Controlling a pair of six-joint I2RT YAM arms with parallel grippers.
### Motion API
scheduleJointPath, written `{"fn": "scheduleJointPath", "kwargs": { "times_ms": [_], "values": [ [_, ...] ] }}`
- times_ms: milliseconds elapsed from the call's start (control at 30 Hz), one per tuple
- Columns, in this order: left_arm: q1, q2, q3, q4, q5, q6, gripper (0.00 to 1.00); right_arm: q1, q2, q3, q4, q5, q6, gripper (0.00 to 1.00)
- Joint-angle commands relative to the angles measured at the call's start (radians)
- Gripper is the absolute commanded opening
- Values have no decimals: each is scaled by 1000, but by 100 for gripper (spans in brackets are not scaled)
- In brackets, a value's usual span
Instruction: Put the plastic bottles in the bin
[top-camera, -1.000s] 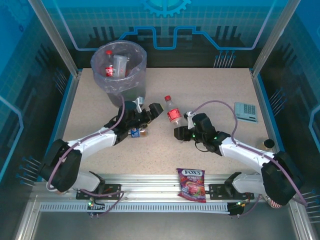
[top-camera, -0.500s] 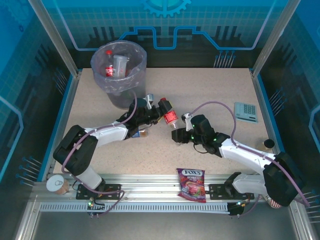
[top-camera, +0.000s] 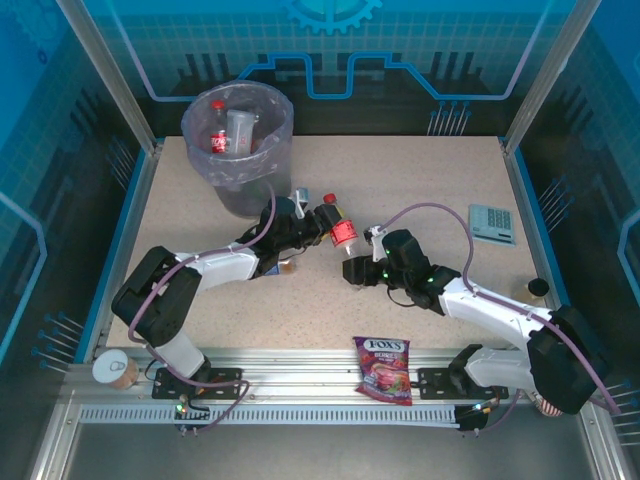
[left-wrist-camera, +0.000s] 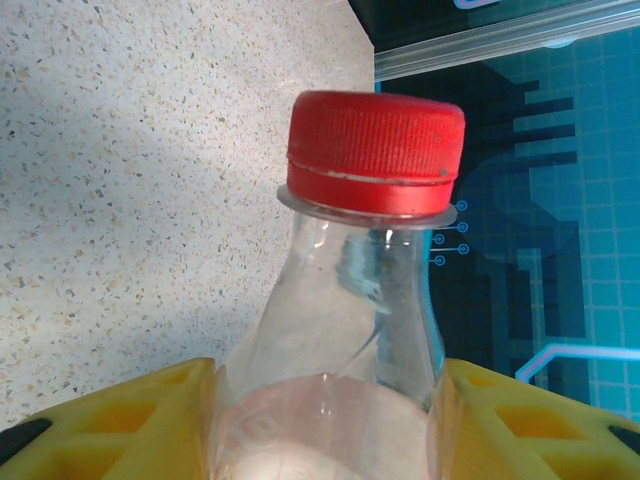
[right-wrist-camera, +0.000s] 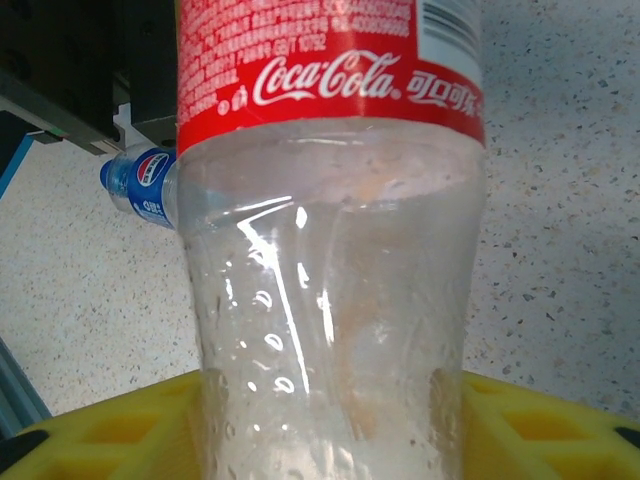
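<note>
The bin (top-camera: 238, 150) is far from my right gripper on the bottle's base, so next my left gripper takes the bottle's shoulder (left-wrist-camera: 325, 345) before my right gripper opens.
A clear plastic bottle (top-camera: 343, 233) with a red cap and red label hangs tilted over the table's middle, held at both ends. My left gripper (top-camera: 326, 214) is shut on its shoulder just under the cap; in the left wrist view the bottle (left-wrist-camera: 360, 300) fills the gap between the yellow fingers (left-wrist-camera: 130, 420). My right gripper (top-camera: 354, 267) is starting to open at its base, and the bottle (right-wrist-camera: 330, 250) still touches both of its fingers (right-wrist-camera: 540, 430). A blue-labelled bottle (right-wrist-camera: 145, 185) lies on the table under the left arm. The bin (top-camera: 285, 125) stands at the back left with bottles (top-camera: 218, 140) inside.
A purple-red Fox's candy bag (top-camera: 382, 368) lies on the front rail. A paper cup (top-camera: 115, 368) stands at the front left. A grey keypad device (top-camera: 491, 222) lies at the right, with a small black object (top-camera: 538, 288) nearer the right edge.
My left arm swung right from the blue-labelled bottle to the bottle in my right gripper and closed on its shoulder. The bottle tipped toward the left. The paper cup came into view.
</note>
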Motion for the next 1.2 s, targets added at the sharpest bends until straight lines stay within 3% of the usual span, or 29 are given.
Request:
{"fn": "scheduleJointPath", "kwargs": {
  "times_ms": [0, 100, 167, 233, 367, 467, 767, 1033, 1167],
  "values": [
    [-8, 1, 28, 17, 8, 11, 51, 16, -10, 18, 25, -21, -17, 62],
    [-9, 2, 28, 21, 7, 7, 54, 17, -8, 24, 22, -23, -21, 57],
    [-9, 12, 27, 50, 22, -10, 67, 17, -5, 23, 22, -27, -21, 51],
    [-10, 26, 24, 84, 32, -32, 71, 15, 2, 23, 28, -26, -21, 46],
    [-21, 33, 30, 54, 13, -14, 84, 17, 21, 23, 36, -17, -19, 45],
    [-25, 43, 34, 53, 6, -17, 87, 18, 26, 30, 46, -30, -21, 44],
    [-26, 56, 45, 65, 14, -22, 54, 18, 12, 35, 34, -24, -34, 48],
    [-25, -6, 82, -42, -1, 50, 52, -27, -66, 94, -129, -19, -126, 80],
    [-25, -45, 106, -71, -1, 72, 51, -111, -157, 122, -246, -33, -173, 89]
  ]
}}
